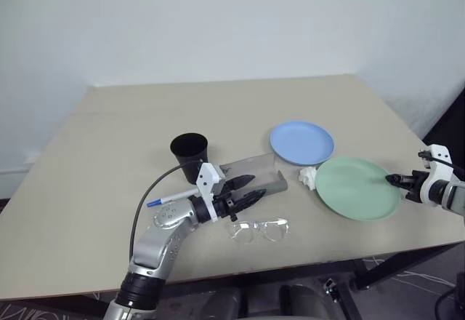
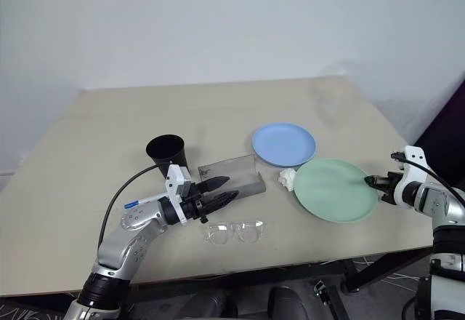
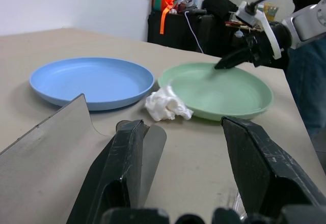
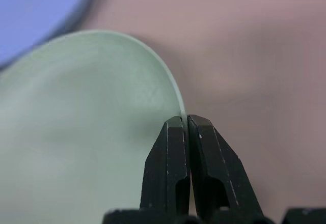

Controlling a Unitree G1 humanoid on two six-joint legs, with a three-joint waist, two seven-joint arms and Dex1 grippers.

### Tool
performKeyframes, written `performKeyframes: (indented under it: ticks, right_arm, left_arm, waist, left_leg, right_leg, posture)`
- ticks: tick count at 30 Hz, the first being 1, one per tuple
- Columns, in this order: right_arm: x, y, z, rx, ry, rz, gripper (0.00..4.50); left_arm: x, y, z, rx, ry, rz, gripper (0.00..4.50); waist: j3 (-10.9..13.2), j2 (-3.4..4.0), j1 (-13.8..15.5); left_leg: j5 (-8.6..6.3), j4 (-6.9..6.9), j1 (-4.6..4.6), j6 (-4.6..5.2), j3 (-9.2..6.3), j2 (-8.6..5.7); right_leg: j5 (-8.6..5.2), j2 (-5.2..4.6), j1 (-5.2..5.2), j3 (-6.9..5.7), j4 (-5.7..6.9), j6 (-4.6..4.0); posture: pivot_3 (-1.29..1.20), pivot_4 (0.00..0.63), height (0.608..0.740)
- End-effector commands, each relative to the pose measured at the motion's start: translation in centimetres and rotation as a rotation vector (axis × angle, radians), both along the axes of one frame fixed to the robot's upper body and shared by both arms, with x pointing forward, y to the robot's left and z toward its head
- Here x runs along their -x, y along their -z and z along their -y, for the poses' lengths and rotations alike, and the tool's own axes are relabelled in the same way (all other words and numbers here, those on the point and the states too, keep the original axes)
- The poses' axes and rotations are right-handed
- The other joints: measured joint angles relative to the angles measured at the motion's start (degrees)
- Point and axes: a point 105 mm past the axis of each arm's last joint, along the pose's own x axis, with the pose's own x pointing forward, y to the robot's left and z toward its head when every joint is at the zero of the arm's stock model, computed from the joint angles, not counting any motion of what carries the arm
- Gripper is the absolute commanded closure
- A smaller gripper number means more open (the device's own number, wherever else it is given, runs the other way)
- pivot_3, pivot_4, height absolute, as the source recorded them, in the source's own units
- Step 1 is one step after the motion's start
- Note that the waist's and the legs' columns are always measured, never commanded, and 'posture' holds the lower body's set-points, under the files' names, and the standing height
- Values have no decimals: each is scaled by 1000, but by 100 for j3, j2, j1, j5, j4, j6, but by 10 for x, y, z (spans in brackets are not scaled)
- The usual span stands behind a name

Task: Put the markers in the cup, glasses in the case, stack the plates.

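Observation:
My right gripper is holding the mint green plate's rim (image 4: 180, 101) away from the empty light blue plate (image 1: 301, 142), so I should keep carrying it until the plates line up.
My right gripper (image 1: 390, 180) is shut on the right-hand rim of the mint green plate (image 1: 352, 189); the right wrist view shows its fingers (image 4: 204, 147) pinching that rim. The light blue plate (image 1: 301, 142) lies just behind and to the left of it. My left gripper (image 1: 258, 188) is open and holds nothing, level over the near edge of the open grey case (image 1: 256, 171). The clear-framed glasses (image 1: 260, 229) lie on the table just in front of it. The black cup (image 1: 189, 153) stands upright behind the left wrist. A marker (image 1: 168, 199) with a white barrel and blue cap lies beside that wrist.
A crumpled white paper (image 1: 309, 177) sits between the case and the green plate, touching the plate's left edge. The beige table (image 1: 109, 138) has open room on its left and far parts. Its right edge (image 1: 407, 145) runs close behind my right gripper.

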Motion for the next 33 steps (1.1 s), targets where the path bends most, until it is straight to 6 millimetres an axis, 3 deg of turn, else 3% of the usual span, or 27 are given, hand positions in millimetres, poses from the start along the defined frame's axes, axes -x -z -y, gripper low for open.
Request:
performKeyframes:
  ticks: [1, 8, 20, 27, 33]
  right_arm:
    - [-13, -38, -9, -125, -33, 144, 4469]
    - [-27, -50, -16, -152, -29, 191, 4469]
    - [-93, -65, -61, -44, 40, 219, 4469]
    - [-117, -64, -75, 49, 96, 246, 4469]
    - [-122, -63, -85, 71, 70, 259, 2547]
  left_arm:
    - [-1, -15, 3, 8, 16, 60, 1966]
    - [-1, -15, 3, 7, 16, 61, 1966]
    - [-5, -16, 6, 5, 22, 71, 1966]
    - [-5, -17, 7, 2, 18, 78, 1966]
    - [-5, -18, 3, -3, 0, 84, 1966]
  waist:
    - [0, 2, 1]
    - [-1, 5, 22]
    - [-3, 13, -9]
    - [-3, 14, -29]
    - [-4, 15, -111]
  left_leg:
    - [0, -1, 0, 0, 0, 0]
    - [-8, -1, -3, 14, 0, -7]
    - [-10, -5, -4, 14, 2, -10]
    - [-16, -17, -4, 16, -2, -19]
    - [-11, -46, 3, 28, -5, -24]
  right_leg:
    - [0, 0, 0, 0, 0, 0]
    - [1, -5, -1, 3, -2, 0]
    - [13, -4, -9, 7, -1, -14]
    - [45, -4, -14, 14, -2, -43]
    - [51, -3, -16, 18, -4, -52]
  posture:
    - [0, 0, 740]
    - [0, 0, 740]
    - [0, 0, 740]
    - [0, 0, 740]
    - [0, 0, 740]
